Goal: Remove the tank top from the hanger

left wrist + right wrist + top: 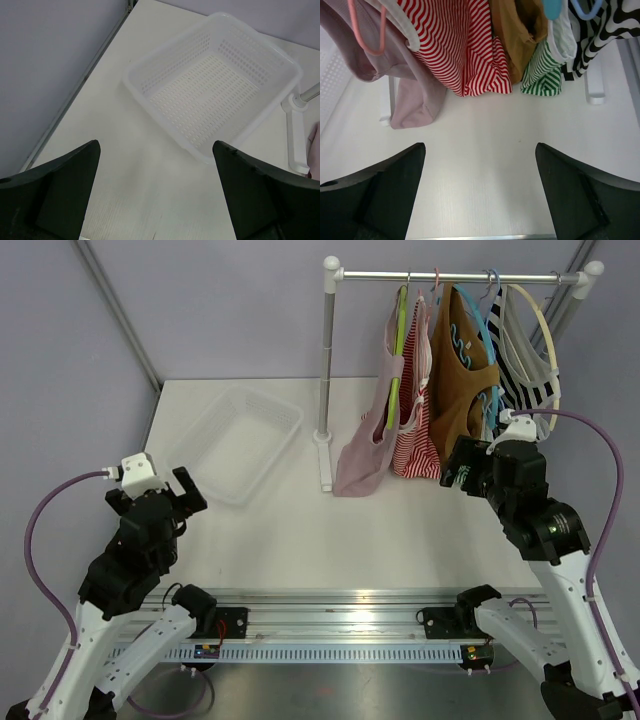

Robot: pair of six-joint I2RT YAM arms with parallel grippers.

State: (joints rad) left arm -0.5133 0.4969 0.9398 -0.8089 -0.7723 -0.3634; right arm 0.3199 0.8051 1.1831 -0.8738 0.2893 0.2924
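Note:
I should keep raising my open right gripper until its fingers straddle the hanger's top, as the green hanger faces the front edge-on, clear of the white post.
Several tank tops hang on hangers from a rail at the back right: a pale pink one on a green hanger, a red-striped one, a brown one and a black-and-white striped one. The right wrist view shows the pink top, the red-striped top, the brown top and a green-striped hem. My right gripper is open and empty, just below and in front of the hanging clothes. My left gripper is open and empty at the left, near the basket.
A white perforated plastic basket lies on the table at the left, also in the left wrist view. The rack's white post and foot stand mid-table. A second foot stands at the right.

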